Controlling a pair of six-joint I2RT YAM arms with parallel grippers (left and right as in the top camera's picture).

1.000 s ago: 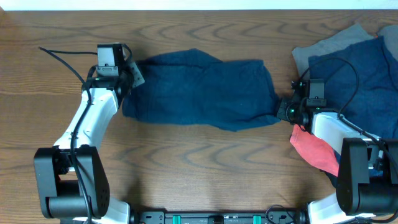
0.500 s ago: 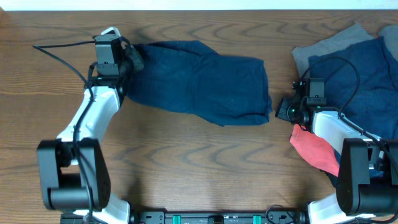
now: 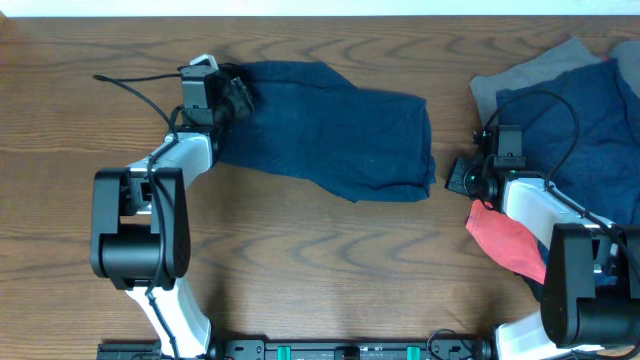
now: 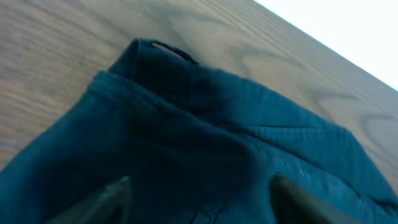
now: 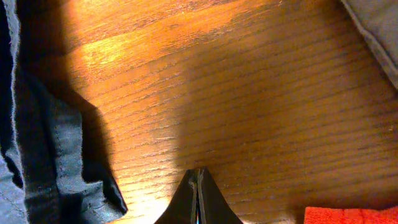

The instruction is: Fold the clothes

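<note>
The shorts' lower corner (image 3: 424,190) lies short of the closed fingers of my right gripper. My left gripper should move the shorts by their waistband end (image 3: 238,140) toward my right gripper.
The clothes in play are dark navy shorts (image 3: 330,130), lying wrinkled across the middle of the table. My left gripper (image 3: 238,95) hovers over their left end. In the left wrist view, my left gripper (image 4: 202,199) is open, its two fingers (image 4: 115,194) spread wide over the navy cloth (image 4: 205,124) with the waistband corner ahead. My right gripper (image 3: 457,176) sits on bare wood just right of the shorts' lower right corner. In the right wrist view, my right gripper (image 5: 199,186) is shut on nothing, with the shorts' edge (image 5: 43,155) to its left.
A pile of other clothes lies at the right: a grey piece (image 3: 540,70), a navy piece (image 3: 590,120) and a red piece (image 3: 505,240) beside my right arm. Red cloth (image 5: 348,214) and grey cloth (image 5: 379,31) show in the right wrist view.
My left gripper dragged the shorts' left end up and back, then opened and let go, shifting right over the cloth. The shorts' right corner slid away from my still right gripper.
</note>
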